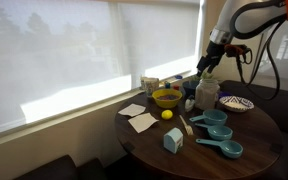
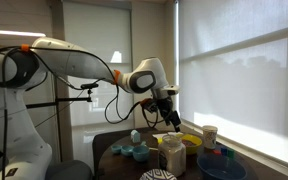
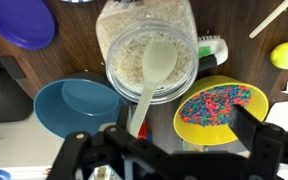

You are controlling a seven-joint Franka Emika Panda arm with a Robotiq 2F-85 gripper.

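The white spoon's handle [image 3: 145, 102] leans out of the jar between my open fingers, so my gripper keeps going toward the handle's tip [image 3: 136, 129] and closes there.
My gripper [image 3: 164, 148] is open and hangs above the table, with nothing between its fingers. Right below it in the wrist view stands a clear jar [image 3: 149, 45] of pale flakes. A white spoon [image 3: 155, 62] rests in the jar, its handle leaning out toward my jaws. A yellow bowl [image 3: 219, 108] of coloured sprinkles sits on one side of the jar and a blue bowl [image 3: 74, 105] on the other. In both exterior views the gripper [image 1: 206, 66] [image 2: 169, 117] hovers a little above the jar [image 1: 207, 92] [image 2: 172, 152].
On the round dark table [image 1: 254, 140] lie several blue measuring cups [image 1: 219, 130], a patterned plate [image 1: 236, 103], a yellow ball [image 1: 167, 114], white napkins [image 1: 141, 122], a small carton [image 1: 173, 140] and a paper cup [image 1: 151, 85]. A purple lid [image 3: 24, 22] is near the jar. The window blind is behind.
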